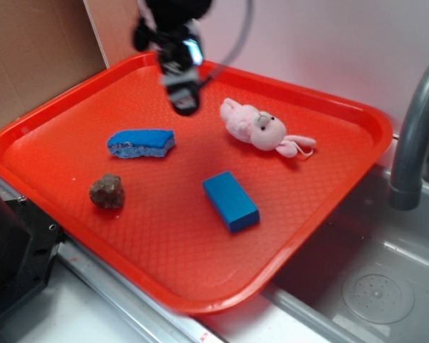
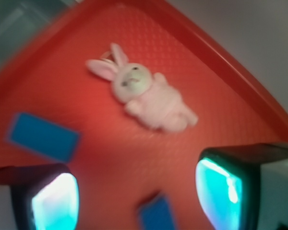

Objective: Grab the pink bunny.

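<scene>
The pink bunny's head (image 1: 268,133) is clear of the blue block (image 1: 231,200), so my open gripper should keep going down toward it until the fingers are on both sides of it.
The pink bunny (image 1: 261,128) lies on its back on the red tray (image 1: 329,107), toward the back right, ears pointing right with a thin loop cord. In the wrist view the pink bunny (image 2: 144,96) lies ahead of the jaws, apart from them. My gripper (image 1: 184,100) hangs above the tray's back middle, to the left of the bunny and not touching it. Its jaws stand wide apart with nothing between them; the cyan pads (image 2: 218,194) frame tray and the end of the blue sponge below in the wrist view, where the gripper (image 2: 137,201) is empty.
A blue block (image 1: 231,201) lies in front of the bunny. A blue sponge (image 1: 141,143) and a brown lump (image 1: 106,191) lie on the tray's left. A grey faucet (image 1: 415,128) and sink (image 1: 375,286) are at right. Cardboard (image 1: 36,50) stands behind at left.
</scene>
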Controlling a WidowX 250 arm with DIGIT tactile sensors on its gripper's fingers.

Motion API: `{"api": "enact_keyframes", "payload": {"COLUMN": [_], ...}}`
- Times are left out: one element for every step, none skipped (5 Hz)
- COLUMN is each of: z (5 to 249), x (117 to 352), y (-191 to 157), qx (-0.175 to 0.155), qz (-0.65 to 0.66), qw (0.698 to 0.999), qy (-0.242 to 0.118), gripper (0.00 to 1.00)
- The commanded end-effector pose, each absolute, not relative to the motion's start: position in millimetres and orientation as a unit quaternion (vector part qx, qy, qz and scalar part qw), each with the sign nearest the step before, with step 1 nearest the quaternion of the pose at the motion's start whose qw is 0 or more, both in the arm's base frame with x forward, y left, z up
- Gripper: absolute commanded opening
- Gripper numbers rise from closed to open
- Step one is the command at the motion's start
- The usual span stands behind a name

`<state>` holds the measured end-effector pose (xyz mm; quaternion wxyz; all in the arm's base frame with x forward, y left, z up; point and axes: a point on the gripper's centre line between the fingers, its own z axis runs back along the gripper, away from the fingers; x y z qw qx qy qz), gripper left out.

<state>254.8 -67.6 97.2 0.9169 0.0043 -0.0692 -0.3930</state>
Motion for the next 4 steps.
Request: {"api": "enact_keyframes", "payload": {"z": [66.9,43.1,32.1,60.1], "x": [299.3,305.1,306.5,294.9], "y": [-102.3,-115.6,-119.5,-113.1], "qx": [0.019,0.034,0.044,0.059], "qz": [-0.494,-0.512,-0.512,-0.483], "qw": [0.862,0.853,0.856,0.872], "qy": [-0.115,-0.093,-0.057,-0.047], "gripper": [1.0,1.0,0.57,0.0]}}
